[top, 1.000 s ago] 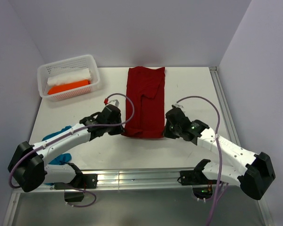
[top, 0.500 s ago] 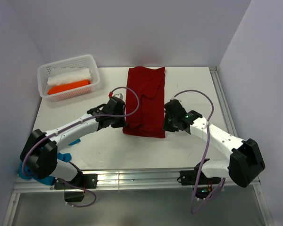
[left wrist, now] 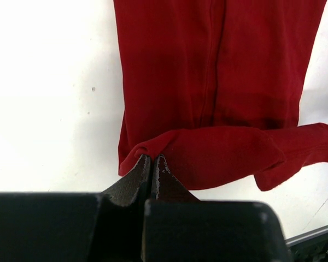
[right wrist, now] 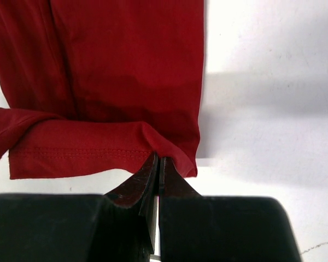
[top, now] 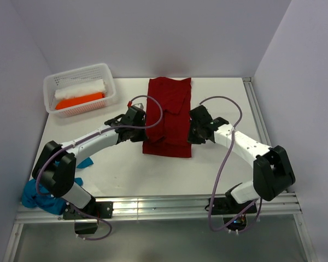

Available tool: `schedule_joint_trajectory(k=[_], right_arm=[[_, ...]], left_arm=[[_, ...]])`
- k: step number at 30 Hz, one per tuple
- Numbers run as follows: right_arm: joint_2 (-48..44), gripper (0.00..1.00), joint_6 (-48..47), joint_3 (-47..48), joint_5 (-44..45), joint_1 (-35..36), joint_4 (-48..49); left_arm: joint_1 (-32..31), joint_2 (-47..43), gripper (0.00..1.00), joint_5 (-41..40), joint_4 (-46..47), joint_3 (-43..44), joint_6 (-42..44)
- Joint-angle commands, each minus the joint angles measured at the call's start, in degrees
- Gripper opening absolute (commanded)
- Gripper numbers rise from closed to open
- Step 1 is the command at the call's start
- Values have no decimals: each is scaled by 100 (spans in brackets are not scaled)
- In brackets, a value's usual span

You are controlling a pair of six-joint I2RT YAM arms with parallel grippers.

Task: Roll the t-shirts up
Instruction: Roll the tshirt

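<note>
The hem corner (right wrist: 183, 162) is lined up with the strip's long edge. My right gripper should go forward next and let go of the hem flat across the strip (top: 179, 129).
A dark red t-shirt (top: 168, 109) lies folded into a long strip down the middle of the table. Its near end is lifted and doubled back over the strip. My left gripper (top: 142, 131) is shut on the left corner of that hem (left wrist: 153, 150). My right gripper (top: 192, 132) is shut on the right corner (right wrist: 164, 150). A teal-blue t-shirt (top: 44, 191) lies in a heap by the left arm's base. A white roll (top: 79, 89) and an orange roll (top: 79, 101) lie in the basket.
The white perforated basket (top: 106, 71) stands at the back left of the table. A metal rail (top: 257, 117) runs along the table's right edge. Grey walls close in on three sides.
Both grippers have moved away from me along the strip, carrying the near hem of the red t-shirt with them. The fold has grown and the strip's near end sits farther back.
</note>
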Motion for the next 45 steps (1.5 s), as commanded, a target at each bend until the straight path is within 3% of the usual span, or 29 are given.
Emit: schedule_joint_trajectory(k=[1,12,23,35,38,39,42,45], right_arm=[[219,0,-184,362,38,-107,139],[993,0,-272,784,-42,-335,315],[949,0,-378,1003,-50,-485,228],[1493,2,-378,1241,-94,-608,376],[1661,14,-317,1241,-95,-634,508],[1679,31,-299,1232,-103,-660,535],[1592,47,-176,1145,-68,-704,684],[1328,53,-193,1030,-120,-757,755]], left_arm=[[95,125,0,40,202,360,221],[254,749,0,84,254,773,335],[333,705,0,102,193,861,353],[491,1161,3,207,237,1221,493],[552,1381,16,321,289,1283,502],[570,1408,36,383,377,1275,520],[588,1382,61,427,544,1204,468],[588,1224,65,287,509,1231,414]])
